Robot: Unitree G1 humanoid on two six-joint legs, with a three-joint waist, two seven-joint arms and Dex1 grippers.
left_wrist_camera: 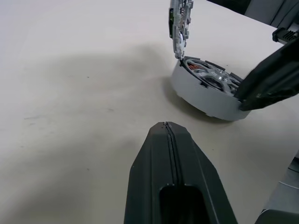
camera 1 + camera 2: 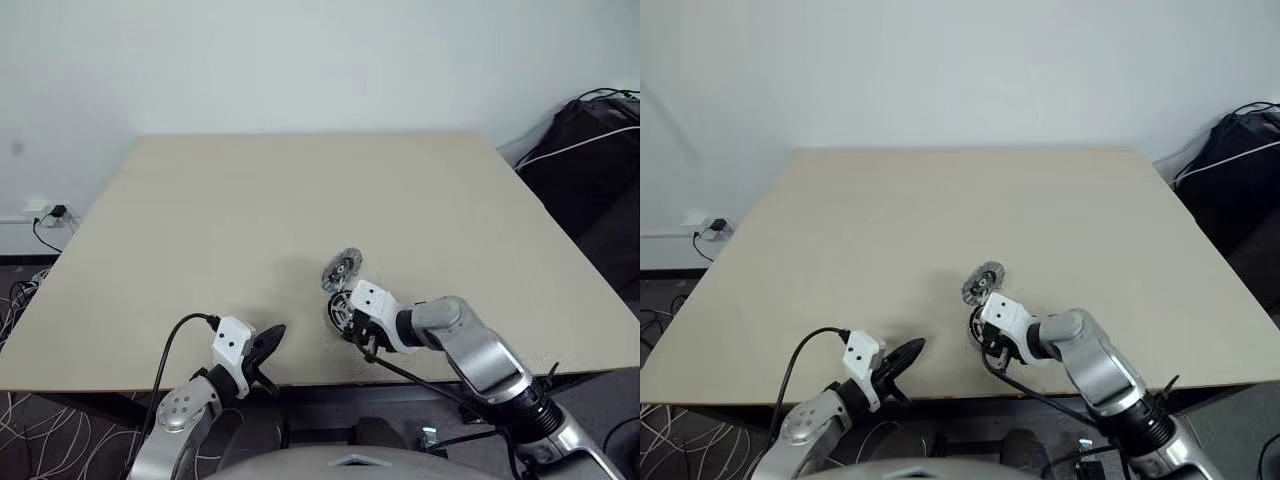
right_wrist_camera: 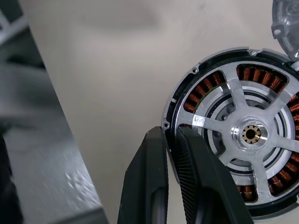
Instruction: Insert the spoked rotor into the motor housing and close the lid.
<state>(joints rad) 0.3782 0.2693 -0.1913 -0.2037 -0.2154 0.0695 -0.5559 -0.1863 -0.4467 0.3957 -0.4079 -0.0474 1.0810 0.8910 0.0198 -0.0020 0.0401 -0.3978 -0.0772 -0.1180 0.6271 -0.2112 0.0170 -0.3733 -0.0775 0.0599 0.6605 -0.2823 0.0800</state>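
Note:
My right gripper should regrip the housing's rim (image 2: 331,313) and turn the motor housing to bring the lid (image 2: 343,268) round before closing, because the lid stands at the housing's far side.
The motor housing (image 3: 200,91), a round puck with copper windings, is held tilted just above the table near its front edge. The spoked rotor (image 3: 219,125) sits inside it, silvery spokes running to a central hub. My right gripper (image 3: 171,133) is shut on the housing's rim, one finger outside the wall and one just inside. The lid (image 1: 179,22) stands on edge against the far side of the housing (image 1: 205,95), also seen as a silver disc (image 2: 343,269). My left gripper (image 1: 165,126) is shut and empty, hovering a short way left of the housing (image 2: 340,312).
The beige table (image 2: 300,190) stretches wide and bare beyond the parts. A black bag (image 2: 590,150) lies off the table's right side. A wall socket with cables (image 2: 45,212) is on the wall at the left.

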